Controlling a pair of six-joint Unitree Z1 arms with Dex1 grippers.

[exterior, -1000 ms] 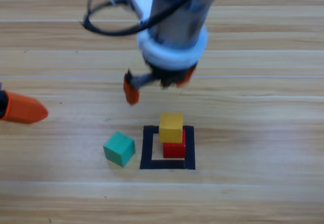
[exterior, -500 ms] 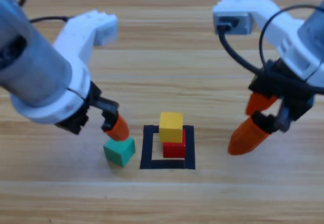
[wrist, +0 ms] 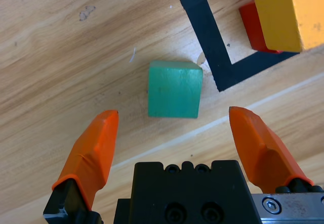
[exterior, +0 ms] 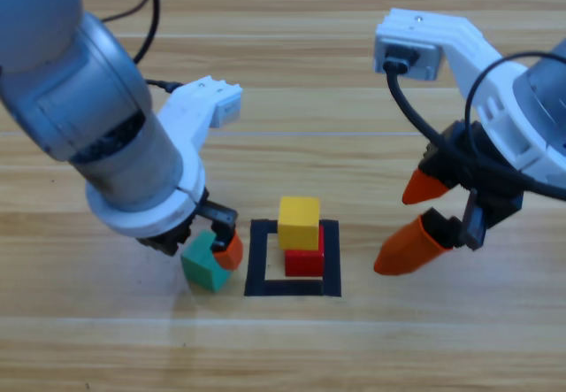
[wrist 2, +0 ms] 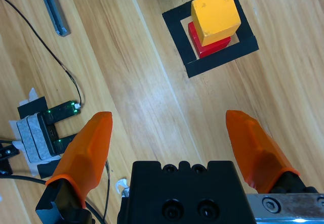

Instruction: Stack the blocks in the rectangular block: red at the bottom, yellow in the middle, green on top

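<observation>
The stack (exterior: pixel 302 237) should keep standing when I lower the green cube on top of it, because the yellow cube juts only slightly beyond the red cube.
The yellow cube (exterior: pixel 299 222) rests on the red cube (exterior: pixel 305 263) inside the black tape rectangle (exterior: pixel 258 259). The green cube (exterior: pixel 200 271) lies on the table just left of the tape. My left gripper (exterior: pixel 210 252) is down over it, open, and one orange jaw shows at the cube's right side. In the left wrist view the green cube (wrist: pixel 174 89) sits just ahead of the left gripper (wrist: pixel 173 112), not touched, with the tape (wrist: pixel 212 47) beyond. My right gripper (exterior: pixel 416 219) hangs open to the right of the stack, holding nothing.
The right wrist view shows the stack's yellow cube (wrist 2: pixel 215 12), a black device with green lights (wrist 2: pixel 40 128), a thin cable (wrist 2: pixel 38 42) and a grey bar (wrist 2: pixel 53 6) off to one side. Bare wood lies in front of the tape.
My left gripper has come down toward the green cube. The right gripper has shifted slightly left. None of the cubes has moved.
</observation>
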